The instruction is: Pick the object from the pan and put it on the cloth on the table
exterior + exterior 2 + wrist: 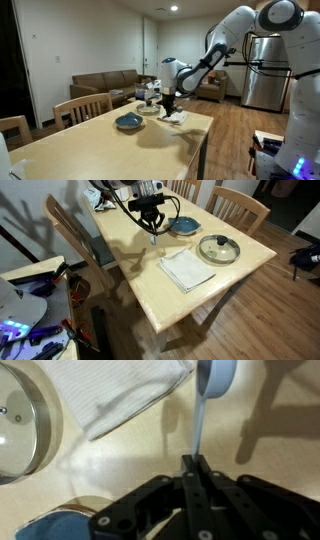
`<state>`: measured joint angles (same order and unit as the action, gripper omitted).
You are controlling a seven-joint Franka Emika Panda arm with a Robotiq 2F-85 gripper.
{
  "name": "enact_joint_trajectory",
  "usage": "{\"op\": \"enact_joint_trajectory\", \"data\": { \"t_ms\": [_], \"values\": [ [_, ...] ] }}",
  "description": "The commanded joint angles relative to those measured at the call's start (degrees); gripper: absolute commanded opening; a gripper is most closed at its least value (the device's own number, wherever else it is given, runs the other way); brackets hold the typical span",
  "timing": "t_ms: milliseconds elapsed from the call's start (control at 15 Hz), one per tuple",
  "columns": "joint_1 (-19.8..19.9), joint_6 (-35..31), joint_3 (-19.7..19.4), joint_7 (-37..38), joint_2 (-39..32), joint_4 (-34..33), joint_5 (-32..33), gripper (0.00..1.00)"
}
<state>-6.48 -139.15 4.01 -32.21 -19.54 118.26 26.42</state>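
Note:
The pale blue spoon (153,240) is hanging over the wood next to the cloth. My gripper should move it across to the white cloth (187,270) before it lowers the spoon and lets go.
My gripper (196,463) is shut on the handle of a pale blue spoon (203,410), whose round bowl points away from me, just past the corner of the white cloth (120,395). In an exterior view the gripper (152,227) hangs over the table between the blue-grey pan (184,225) and the cloth (187,268), with the spoon (153,239) dangling above the wood. The pan also shows in the wrist view (55,527), at the lower left. In an exterior view the gripper (168,102) is above the cloth's edge (179,118), beside the pan (128,122).
A glass pot lid (219,249) lies next to the cloth, and shows at the left of the wrist view (22,420). Wooden chairs (238,205) stand round the light wood table (150,290). Cluttered gear lies on the floor (35,290).

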Motion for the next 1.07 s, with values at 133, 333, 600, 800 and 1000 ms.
{"op": "enact_joint_trajectory", "data": {
  "t_ms": [133,333,600,800,1000],
  "values": [
    [4.24,1.18,4.58,-12.34,-1.05,-0.37,-8.81,0.03],
    [12.18,2.12,11.24,-24.58,-1.15,-0.24,-14.06,0.02],
    [25.19,10.41,21.07,-40.46,-0.64,-1.85,-19.66,0.03],
    [20.81,16.18,12.3,-42.91,1.7,-3.38,-26.21,0.03],
    [17.94,15.18,8.73,-43.61,0.9,-3.86,-26.23,0.06]
  ]
}}
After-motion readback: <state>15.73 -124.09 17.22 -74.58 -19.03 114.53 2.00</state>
